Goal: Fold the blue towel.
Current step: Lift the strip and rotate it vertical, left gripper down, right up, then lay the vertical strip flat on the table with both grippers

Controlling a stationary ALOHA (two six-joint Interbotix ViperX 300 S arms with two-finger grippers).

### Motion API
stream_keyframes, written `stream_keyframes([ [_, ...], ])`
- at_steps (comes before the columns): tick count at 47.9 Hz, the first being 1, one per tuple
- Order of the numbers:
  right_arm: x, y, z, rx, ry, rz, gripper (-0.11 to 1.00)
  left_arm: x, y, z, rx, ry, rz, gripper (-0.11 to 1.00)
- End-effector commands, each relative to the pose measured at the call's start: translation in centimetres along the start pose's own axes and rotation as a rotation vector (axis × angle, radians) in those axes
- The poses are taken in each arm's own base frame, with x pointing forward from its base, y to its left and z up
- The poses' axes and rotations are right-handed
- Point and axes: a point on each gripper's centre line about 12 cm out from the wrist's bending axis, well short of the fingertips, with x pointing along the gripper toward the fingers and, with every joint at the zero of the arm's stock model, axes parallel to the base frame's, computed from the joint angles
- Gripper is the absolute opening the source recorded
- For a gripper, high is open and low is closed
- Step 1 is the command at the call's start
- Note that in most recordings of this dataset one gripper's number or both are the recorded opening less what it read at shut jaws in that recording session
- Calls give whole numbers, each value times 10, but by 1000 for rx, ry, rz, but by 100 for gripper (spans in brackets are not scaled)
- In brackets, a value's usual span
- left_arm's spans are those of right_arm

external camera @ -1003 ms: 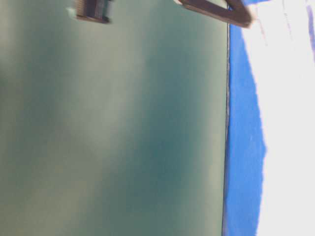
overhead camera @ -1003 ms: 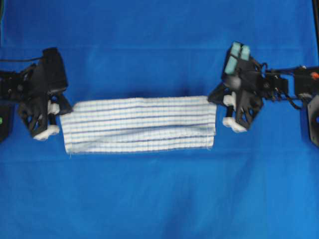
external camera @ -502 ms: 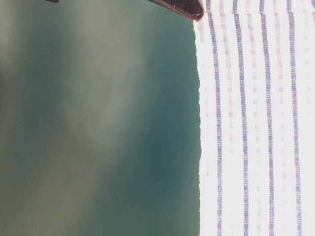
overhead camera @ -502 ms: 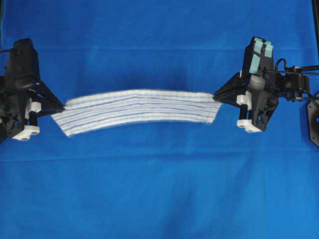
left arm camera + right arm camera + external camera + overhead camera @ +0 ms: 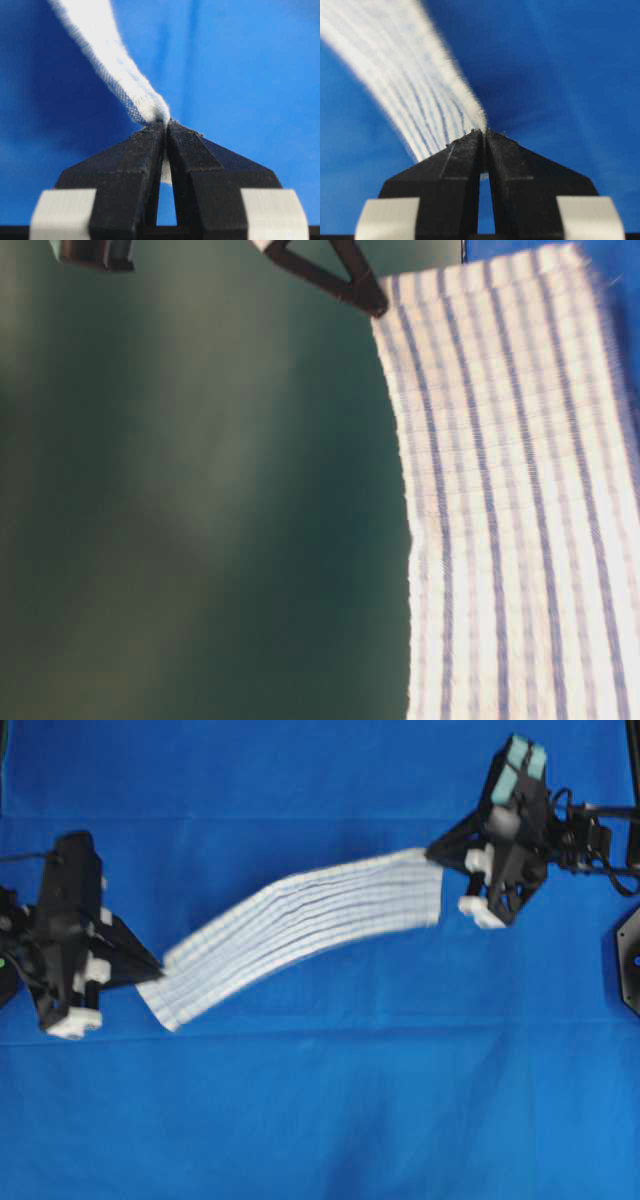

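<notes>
I should use my right gripper to bring the end of the blue-striped white towel (image 5: 300,915) to the covering's far side (image 5: 355,790) and lay the towel straight before I fold it, because the towel is slanted in the air.
The towel (image 5: 300,930), white with thin blue stripes, hangs stretched above the table in a slanting band from lower left to upper right. My left gripper (image 5: 155,965) is shut on its lower left corner, and the left wrist view shows cloth (image 5: 112,60) pinched at the closed tips (image 5: 166,124). My right gripper (image 5: 432,850) is shut on the upper right corner; the striped cloth (image 5: 415,95) runs away from its closed tips (image 5: 484,132). In the table-level view the towel (image 5: 500,520) fills the right side, with a dark fingertip (image 5: 365,295) at its top corner.
A plain blue covering (image 5: 320,1100) spreads over the whole table. A dark fixture (image 5: 630,960) stands at the right edge. A dull green backdrop (image 5: 200,500) fills the left of the table-level view.
Both grippers lifted the towel off the table and pulled it taut. Since then the right end has moved toward the far side and the left end toward the near side, slanting the band.
</notes>
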Motion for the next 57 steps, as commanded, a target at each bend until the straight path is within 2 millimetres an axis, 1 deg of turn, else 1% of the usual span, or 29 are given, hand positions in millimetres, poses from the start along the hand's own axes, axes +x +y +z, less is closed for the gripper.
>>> stream_keyframes([
  [1,3,-14,19,10,-45,-37,5,9,-15,18,20,-55,-44,1],
  [7,12,-30,29,7,-48,-81,5,28,-29,30,48,-54,-66,1],
  [18,29,-55,51,-18,-68,-141,5,62,-53,63,82,-56,-88,1],
  [28,44,-63,72,-54,-96,-159,5,91,-74,93,156,-79,-106,1],
  [34,52,-66,84,-74,-108,-166,5,108,-81,110,189,-97,-108,1],
  [40,58,-66,92,-89,-118,-168,5,121,-86,120,212,-110,-110,1],
  [46,58,-67,93,-100,-119,-172,5,125,-89,127,224,-121,-113,1],
  [50,56,-68,90,-101,-112,-176,5,126,-90,130,225,-132,-114,1],
  [57,48,-73,77,-91,-94,-187,5,136,-90,138,225,-165,-115,1],
])
